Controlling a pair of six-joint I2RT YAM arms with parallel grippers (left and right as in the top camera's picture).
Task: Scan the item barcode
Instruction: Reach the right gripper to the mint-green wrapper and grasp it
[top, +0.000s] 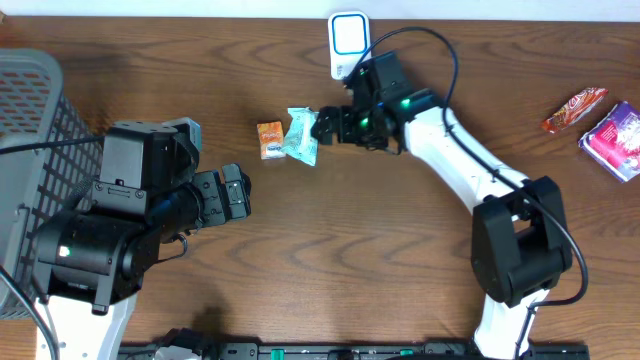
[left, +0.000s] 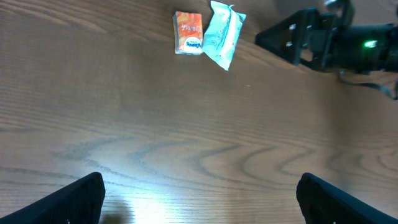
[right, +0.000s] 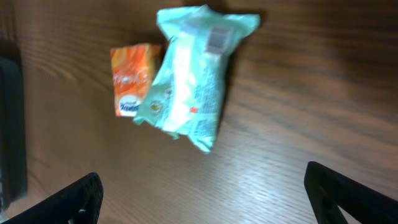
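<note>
The teal packet is lying at a slant against the orange packet (top: 285, 147), so my right gripper should close, push down on the teal packet's top (top: 302, 130) and pull it clear before picking it up.
A teal packet (top: 300, 137) lies flat on the wooden table, with a small orange packet (top: 270, 139) touching its left side. My right gripper (top: 325, 125) hovers just right of the teal packet, open and holding nothing. In the right wrist view the teal packet (right: 193, 87) and the orange packet (right: 130, 81) lie ahead of the open right gripper (right: 202, 199). A white scanner (top: 348, 42) stands at the table's back edge behind the right arm. My left gripper (top: 237, 195) is open and empty, nearer the front; its wrist view shows both packets (left: 222, 37) far ahead.
A grey mesh basket (top: 30, 130) stands at the left edge beside the left arm. A red snack wrapper (top: 575, 110) and a purple packet (top: 615, 140) lie at the far right. Bare wood lies between the two arms.
</note>
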